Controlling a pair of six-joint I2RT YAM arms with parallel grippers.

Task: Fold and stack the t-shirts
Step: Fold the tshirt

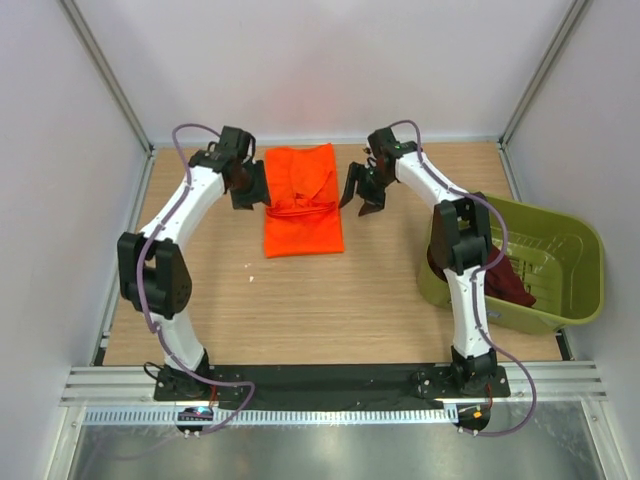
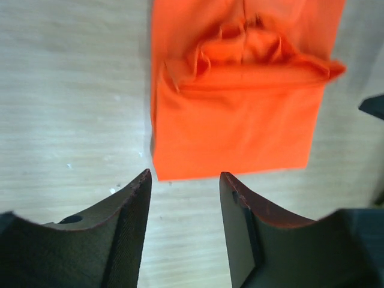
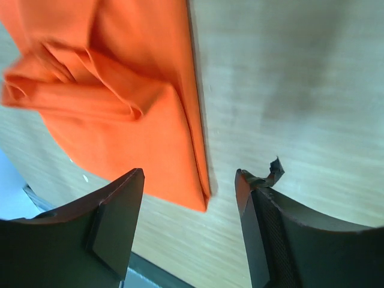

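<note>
The orange t-shirt's far end [image 1: 300, 155] is at the back edge of the table, so my left gripper and my right gripper should pull its near corners [image 1: 270, 251] closer before they fold it.
The bright orange t-shirt [image 1: 301, 199] lies folded into a long strip on the wooden table at the back centre, with a bunched fold across its middle. It also shows in the left wrist view [image 2: 240, 108] and the right wrist view [image 3: 120, 102]. My left gripper [image 1: 249, 186] is open and empty, just left of the shirt [image 2: 185, 175]. My right gripper [image 1: 360, 193] is open and empty, just right of the shirt [image 3: 191, 174]. The dark maroon t-shirt [image 1: 510, 282] lies crumpled in the olive-green tub [image 1: 570, 255].
The tub stands at the right side of the table, beside the right arm. White walls with metal posts enclose the table. A black strip and metal rail run along the near edge.
</note>
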